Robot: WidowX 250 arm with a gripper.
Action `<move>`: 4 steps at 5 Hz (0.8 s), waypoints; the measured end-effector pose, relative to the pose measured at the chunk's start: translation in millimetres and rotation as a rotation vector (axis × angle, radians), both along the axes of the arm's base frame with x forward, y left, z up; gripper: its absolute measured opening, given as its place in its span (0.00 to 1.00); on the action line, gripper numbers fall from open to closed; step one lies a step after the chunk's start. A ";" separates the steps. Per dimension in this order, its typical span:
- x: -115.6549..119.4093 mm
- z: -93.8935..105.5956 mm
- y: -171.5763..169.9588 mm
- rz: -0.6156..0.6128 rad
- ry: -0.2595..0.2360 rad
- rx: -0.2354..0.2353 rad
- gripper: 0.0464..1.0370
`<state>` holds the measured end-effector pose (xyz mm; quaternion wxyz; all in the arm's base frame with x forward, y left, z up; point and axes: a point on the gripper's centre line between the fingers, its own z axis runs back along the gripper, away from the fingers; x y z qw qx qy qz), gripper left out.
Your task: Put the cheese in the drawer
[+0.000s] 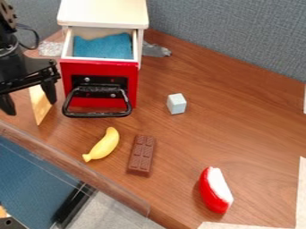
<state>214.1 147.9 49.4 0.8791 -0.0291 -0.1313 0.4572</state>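
The blue cloth lies sunk beneath the rim of the drawer, so the cheese will come to rest partly hidden behind the drawer's red front when I lower it in.
At the left edge of the camera view, the black gripper (30, 108) hangs low over the table, its two fingers spread wide apart. A pale yellow wedge, the cheese (40, 107), stands on the table just beside and partly behind the right-hand finger; its upper part is hidden by the gripper. I cannot tell whether they touch. To the right is a small white cabinet (103, 12) whose drawer (67, 44) is pulled out, with a red front and a black handle. A blue cloth (103, 46) lies inside the drawer.
A yellow banana (105, 144) and a chocolate bar (142, 154) lie in front of the drawer. A pale block (176, 103) sits to its right, and a red and white piece (215, 190) lies near the front. Crumpled foil (155, 50) is beside the cabinet. A grey partition (239, 31) borders the back.
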 end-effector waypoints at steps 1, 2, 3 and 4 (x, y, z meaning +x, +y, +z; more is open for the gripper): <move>8.6 -3.9 6.5 0.010 0.003 -0.007 0.96; 16.1 -9.0 12.9 0.016 0.009 -0.013 0.96; 19.0 -18.3 16.4 0.009 0.031 -0.024 0.91; 20.5 -27.3 21.2 0.017 0.053 -0.044 0.62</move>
